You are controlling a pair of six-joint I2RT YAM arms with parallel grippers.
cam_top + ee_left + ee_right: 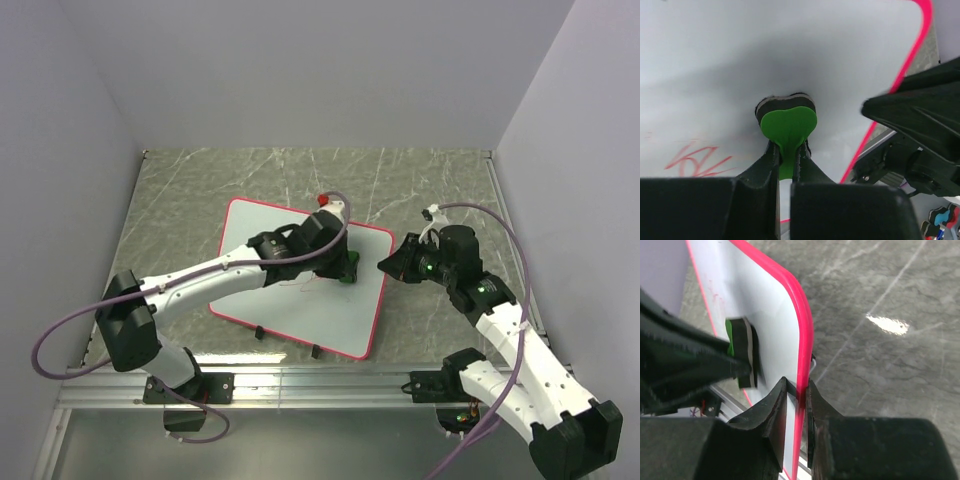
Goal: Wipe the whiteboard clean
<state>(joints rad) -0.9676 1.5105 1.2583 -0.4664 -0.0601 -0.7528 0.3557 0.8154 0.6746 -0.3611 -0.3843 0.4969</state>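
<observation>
The eraser is getting close to the whiteboard edge my right gripper holds (384, 284), and red scribbles are still there. So next my left gripper wipes the eraser back across the red scribbles (308, 284).
The whiteboard (320, 318), white with a thin red-pink frame, is held tilted above the table. Faint red scribbles (697, 161) remain on it, left of the eraser in the left wrist view. My left gripper (345, 266) is shut on a green bow-shaped eraser (789, 124), whose dark pad rests against the board surface (765, 55) near its right edge. My right gripper (386, 265) is shut on the board's red right edge (801, 340), one finger on each side. The right wrist view also shows the eraser (742, 352).
Two small black clips (258, 333) (316, 350) sit on the board's near long edge. The tabletop is grey marble (180, 200) with an aluminium rail (300, 382) along the near edge. White walls close in the left, back and right sides.
</observation>
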